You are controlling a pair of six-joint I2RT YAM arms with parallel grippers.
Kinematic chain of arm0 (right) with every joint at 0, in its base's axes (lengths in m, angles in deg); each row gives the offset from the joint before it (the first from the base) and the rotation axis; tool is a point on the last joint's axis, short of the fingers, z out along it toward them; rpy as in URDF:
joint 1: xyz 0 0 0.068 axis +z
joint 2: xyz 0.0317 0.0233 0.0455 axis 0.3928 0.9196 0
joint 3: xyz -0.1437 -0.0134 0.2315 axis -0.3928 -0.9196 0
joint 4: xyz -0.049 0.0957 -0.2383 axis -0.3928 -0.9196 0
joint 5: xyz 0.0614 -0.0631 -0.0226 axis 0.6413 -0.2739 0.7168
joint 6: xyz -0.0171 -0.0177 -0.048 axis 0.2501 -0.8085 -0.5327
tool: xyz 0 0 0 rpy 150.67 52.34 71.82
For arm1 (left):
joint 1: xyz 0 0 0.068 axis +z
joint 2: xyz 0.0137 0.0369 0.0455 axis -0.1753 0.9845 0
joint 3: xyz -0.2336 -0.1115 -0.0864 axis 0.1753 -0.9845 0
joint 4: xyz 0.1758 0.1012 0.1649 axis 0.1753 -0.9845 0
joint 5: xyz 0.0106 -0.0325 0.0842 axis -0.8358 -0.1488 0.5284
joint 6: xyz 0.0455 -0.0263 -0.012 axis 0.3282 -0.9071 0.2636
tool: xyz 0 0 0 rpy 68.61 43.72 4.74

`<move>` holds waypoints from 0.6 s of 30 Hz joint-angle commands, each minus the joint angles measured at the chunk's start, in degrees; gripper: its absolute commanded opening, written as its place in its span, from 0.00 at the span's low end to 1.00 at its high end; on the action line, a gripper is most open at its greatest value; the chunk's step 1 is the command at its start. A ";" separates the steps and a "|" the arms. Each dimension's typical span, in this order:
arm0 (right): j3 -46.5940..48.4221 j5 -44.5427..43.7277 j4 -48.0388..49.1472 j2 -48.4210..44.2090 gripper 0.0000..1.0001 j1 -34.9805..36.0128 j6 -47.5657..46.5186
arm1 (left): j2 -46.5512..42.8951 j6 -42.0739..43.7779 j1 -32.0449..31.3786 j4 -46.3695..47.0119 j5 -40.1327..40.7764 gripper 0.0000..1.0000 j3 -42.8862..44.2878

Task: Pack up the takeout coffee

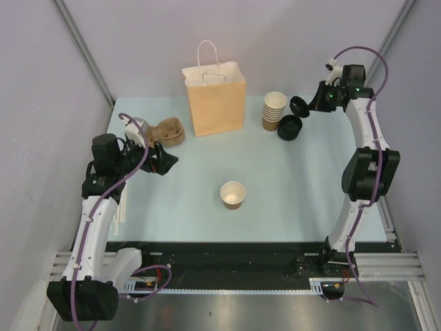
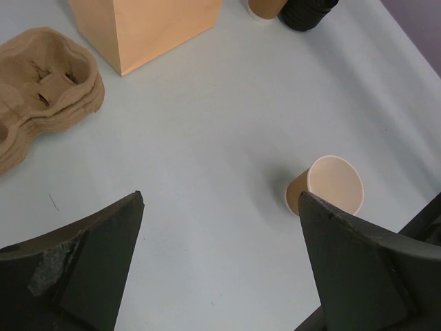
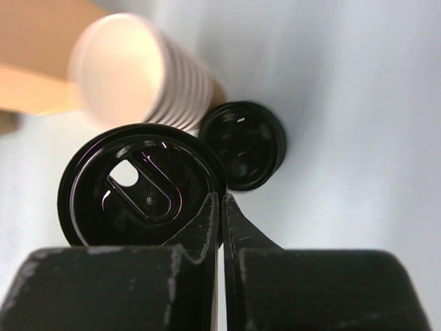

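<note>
I carry on moving my open left gripper toward the raised lid [image 1: 299, 107] and close it on the black lid's opposite edge [image 1: 292, 105], because that edge is free of my right gripper.
The takeout coffee's small brown paper cup [image 1: 233, 194] [image 2: 327, 185] stands upright mid-table with its top open and no lid on it. At the back right, my right gripper [image 1: 308, 105] [image 3: 220, 196] is shut on the rim of a single black lid [image 1: 298, 105] [image 3: 141, 186]. It holds the lid in the air above the stack of black lids [image 1: 289, 127] [image 3: 244, 145]. My left gripper [image 1: 165, 162] [image 2: 222, 196] hangs open and empty over the table's left side, with the cup off to its right.
A tan paper bag [image 1: 215, 96] [image 2: 145, 27] with handles stands at the back centre. Stacked lidless cups [image 1: 273, 110] [image 3: 138, 76] lie beside the lids. Pulp cup carriers [image 1: 165, 131] [image 2: 41, 89] sit at the back left, near the left gripper.
</note>
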 commanded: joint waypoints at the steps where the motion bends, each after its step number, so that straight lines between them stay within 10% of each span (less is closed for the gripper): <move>1: -4.62 14.02 -1.95 -13.59 0.00 -2.08 -0.44 | -2.30 3.27 -0.20 -1.10 -3.43 0.99 4.35; 10: -19.39 53.48 -6.96 -24.41 0.00 -1.21 -0.89 | -8.53 5.39 -0.20 4.24 -14.67 0.99 2.95; 18: -20.99 70.15 -24.52 -20.90 0.00 4.06 -8.16 | -12.32 1.70 -4.06 19.36 -10.12 1.00 -1.00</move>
